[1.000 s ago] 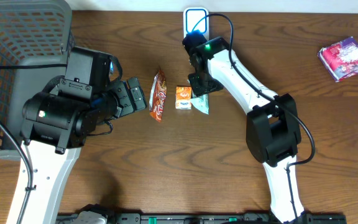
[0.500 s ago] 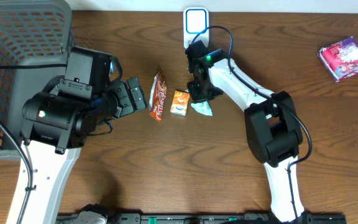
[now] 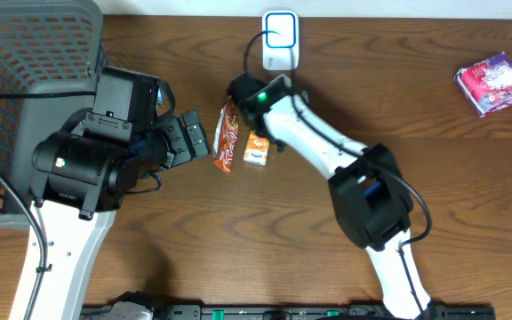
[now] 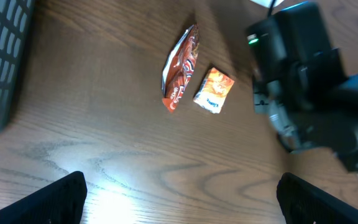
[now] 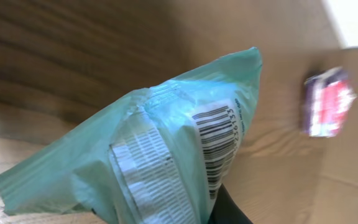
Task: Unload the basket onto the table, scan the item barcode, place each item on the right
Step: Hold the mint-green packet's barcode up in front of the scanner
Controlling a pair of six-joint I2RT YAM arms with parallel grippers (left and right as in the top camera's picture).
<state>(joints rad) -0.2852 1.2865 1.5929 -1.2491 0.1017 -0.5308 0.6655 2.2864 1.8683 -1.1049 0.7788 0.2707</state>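
Observation:
The teal packet's barcode [image 5: 216, 135] is facing my right gripper's wrist, away from the white scanner. Next, I put the packet [image 5: 157, 146] down and flip it over.
A teal packet [image 5: 166, 143] fills the right wrist view, its barcode [image 5: 219, 146] facing the camera. My right gripper [image 5: 191, 214] is shut on its lower end, with one dark finger [image 5: 232, 211] showing under it. In the overhead view the right gripper [image 3: 249, 92] hangs above the table just below the white scanner [image 3: 279, 40], and the packet is hidden under the arm. My left gripper [image 3: 196, 138] stands open with nothing in it; its fingertips [image 4: 64, 199] show wide apart at the frame's bottom corners.
A long orange-red snack packet [image 3: 227, 135] and a small orange packet [image 3: 257, 148] lie mid-table between the arms. A purple-red packet [image 3: 494, 83] lies at the far right. A grey mesh basket [image 3: 25, 80] stands at the back left.
My right gripper closed on the teal packet beside the small orange one, lifted it off the table and swung left. The left arm has not moved.

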